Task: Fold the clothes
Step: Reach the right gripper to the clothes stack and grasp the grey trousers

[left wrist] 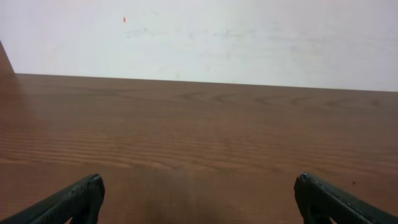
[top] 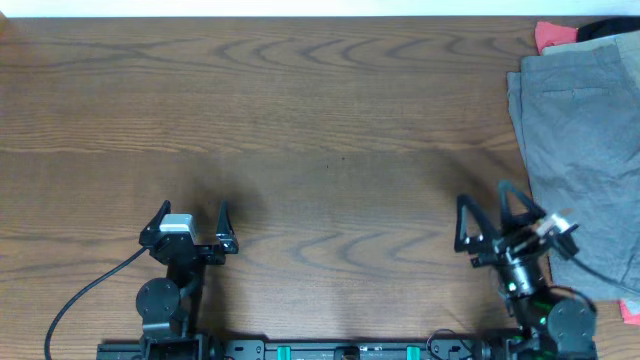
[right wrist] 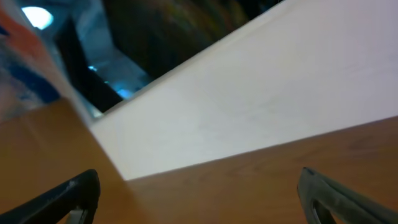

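Note:
The grey shorts lie on top, their edge (top: pixel 520 130) free beside bare wood, so the robot's right gripper should now move toward their far corner (top: pixel 522 76) until it closes there.
The grey shorts (top: pixel 585 150) lie in a folded heap at the right edge of the wooden table (top: pixel 320 130) in the overhead view. A red garment (top: pixel 553 36) and a dark one (top: pixel 612 28) peek out behind the heap. My right gripper (top: pixel 487 217) is open and empty, just left of the shorts' near edge. My left gripper (top: pixel 192 220) is open and empty at the near left, far from the clothes. The left wrist view shows its spread fingers (left wrist: pixel 199 193) over bare wood. The right wrist view shows spread fingers (right wrist: pixel 199 186) over wood, tilted.
A pale wall (left wrist: pixel 199 37) runs along the table's far edge. A bit of red cloth (top: pixel 630 312) shows at the near right edge. A black cable (top: pixel 90 290) trails from the left arm's gripper.

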`<control>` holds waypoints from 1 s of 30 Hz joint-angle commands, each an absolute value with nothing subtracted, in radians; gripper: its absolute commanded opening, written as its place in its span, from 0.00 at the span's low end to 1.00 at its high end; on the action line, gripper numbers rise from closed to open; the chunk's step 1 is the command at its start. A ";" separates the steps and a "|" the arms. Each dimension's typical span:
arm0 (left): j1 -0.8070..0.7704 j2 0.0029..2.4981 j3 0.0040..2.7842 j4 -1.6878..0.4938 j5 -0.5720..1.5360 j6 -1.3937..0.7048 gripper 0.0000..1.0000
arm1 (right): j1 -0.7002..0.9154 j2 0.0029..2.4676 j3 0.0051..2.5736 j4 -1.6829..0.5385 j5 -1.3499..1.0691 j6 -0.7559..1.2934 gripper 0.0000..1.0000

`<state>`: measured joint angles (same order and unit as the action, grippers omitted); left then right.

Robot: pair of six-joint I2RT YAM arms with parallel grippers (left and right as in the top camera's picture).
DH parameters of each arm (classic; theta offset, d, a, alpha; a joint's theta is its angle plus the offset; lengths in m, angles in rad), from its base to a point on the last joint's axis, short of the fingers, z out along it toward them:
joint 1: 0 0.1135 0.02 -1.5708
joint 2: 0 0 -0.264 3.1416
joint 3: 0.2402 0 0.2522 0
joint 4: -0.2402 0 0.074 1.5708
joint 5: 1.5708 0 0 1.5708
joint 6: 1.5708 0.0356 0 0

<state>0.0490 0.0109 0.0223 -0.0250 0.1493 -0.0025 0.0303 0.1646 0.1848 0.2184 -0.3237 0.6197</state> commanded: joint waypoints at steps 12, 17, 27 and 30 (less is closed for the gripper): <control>0.044 0.004 0.004 -0.059 0.155 0.000 0.98 | 0.036 1.074 0.979 -0.171 0.057 0.139 0.99; 0.044 0.004 0.004 -0.059 0.155 0.000 0.98 | 0.035 1.421 1.324 -0.475 0.224 0.042 0.99; 0.044 0.004 0.004 -0.058 0.155 0.000 0.98 | 0.005 1.877 1.653 -0.646 0.490 -0.113 0.99; 0.044 0.004 0.004 -0.059 0.156 0.000 0.98 | -0.011 1.974 1.667 -0.631 0.561 -0.148 0.98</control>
